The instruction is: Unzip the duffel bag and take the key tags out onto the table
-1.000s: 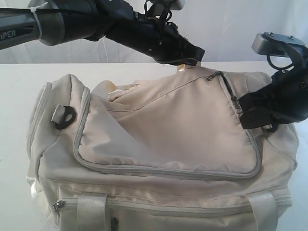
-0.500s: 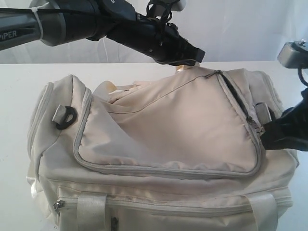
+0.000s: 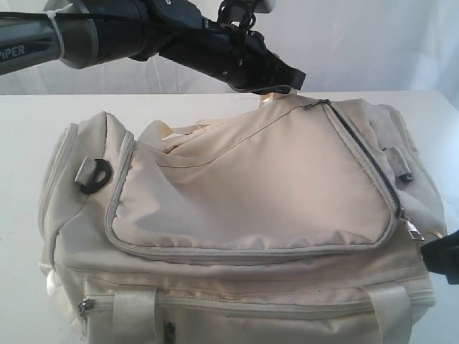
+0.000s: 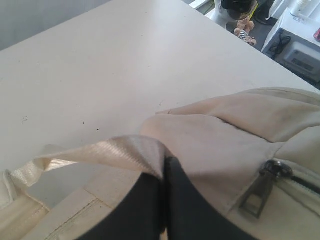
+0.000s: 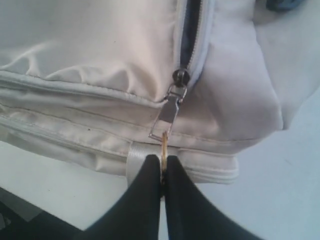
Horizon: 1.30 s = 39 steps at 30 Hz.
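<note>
I should keep pulling the gold ring with my right gripper until the zipper goes around the flap's front corner [image 3: 381, 241], because my left gripper is holding the far webbing strap [image 3: 267, 98] against the pull.
The cream-white duffel bag [image 3: 244, 193] fills the middle of the table [image 3: 21, 143]. My left gripper [image 3: 281, 84] is at the bag's far top edge, shut on a white webbing strap [image 4: 115, 152] that it holds up; a second grey zipper pull [image 4: 257, 192] lies beside it. At the bag's right front corner my right gripper [image 5: 163, 162] is shut on a thin gold ring hanging from the main zipper pull [image 5: 170, 117]. The zipper [image 3: 366, 161] gapes open along the flap's right side, showing dark lining [image 5: 192, 25]. The key tags are hidden.
A black D-ring [image 3: 97, 174] sits on the bag's left end and a small buckle [image 3: 404, 174] on its right end. Webbing handles [image 3: 136, 315] and a front-pocket zipper pull [image 3: 86, 307] face the camera. Clutter [image 4: 300, 50] lies beyond the table's right edge.
My right gripper has travelled down the bag's right side toward the front corner, drawing the zipper slider with it, so the open stretch has grown. The left arm has held still.
</note>
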Motion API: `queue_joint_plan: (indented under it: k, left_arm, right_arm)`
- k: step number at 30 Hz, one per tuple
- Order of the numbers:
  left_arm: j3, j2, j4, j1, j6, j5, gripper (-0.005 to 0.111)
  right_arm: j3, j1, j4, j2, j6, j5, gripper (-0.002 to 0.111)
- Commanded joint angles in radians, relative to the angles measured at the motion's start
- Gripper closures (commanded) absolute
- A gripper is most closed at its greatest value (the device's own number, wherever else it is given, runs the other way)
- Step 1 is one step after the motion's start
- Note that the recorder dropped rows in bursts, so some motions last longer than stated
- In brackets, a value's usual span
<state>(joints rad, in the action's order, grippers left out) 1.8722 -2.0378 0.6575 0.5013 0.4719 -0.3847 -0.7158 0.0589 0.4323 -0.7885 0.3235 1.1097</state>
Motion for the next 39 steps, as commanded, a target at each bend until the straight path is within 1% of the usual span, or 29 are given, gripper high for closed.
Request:
queue_joint_plan:
  k: [1,5,13,21,26,33,34,36,37,38,39]
  left_arm:
    - [0.012,0.024,0.017,0.0,-0.009,0.05,0.107]
    - [0.012,0.024,0.017,0.0,-0.009,0.05,0.107]
    - [0.012,0.024,0.017,0.0,-0.031,0.046,0.107]
    - [0.012,0.024,0.017,0.0,-0.031,0.056,0.107]
    - [0.012,0.024,0.017,0.0,-0.031,0.059,0.107]
    - [0.012,0.024,0.013,0.0,-0.024,0.061,0.107]
    - [0.012,0.024,0.004,0.0,-0.024,0.061,0.106]
    - [0.012,0.024,-0.01,0.0,-0.024,0.055,0.099]
    - [0.012,0.024,-0.04,0.0,-0.024,0.043,0.084]
    - [0.012,0.024,-0.061,0.0,-0.024,0.039,0.075]
    - [0.012,0.024,-0.094,0.0,-0.024,0.02,0.058]
  right_arm:
    - [0.054,0.0,0.035,0.045,-0.01,0.04,0.108]
    - [0.097,0.0,0.094,0.05,0.0,0.041,0.108]
    - [0.197,0.0,0.256,0.05,0.102,0.01,0.108]
    - [0.299,0.0,0.307,0.05,0.128,-0.025,0.108]
    - [0.324,0.0,0.438,0.05,0.212,-0.017,0.108]
    - [0.334,0.0,0.44,0.05,0.222,-0.021,0.108]
    - [0.332,0.0,0.44,0.05,0.224,-0.021,0.105]
    - [0.328,0.0,0.44,0.05,0.241,-0.015,0.097]
    - [0.324,0.0,0.44,0.05,0.251,-0.011,0.082]
    - [0.317,0.0,0.437,0.05,0.251,-0.006,0.072]
    - [0.313,0.0,0.437,0.05,0.249,0.001,0.056]
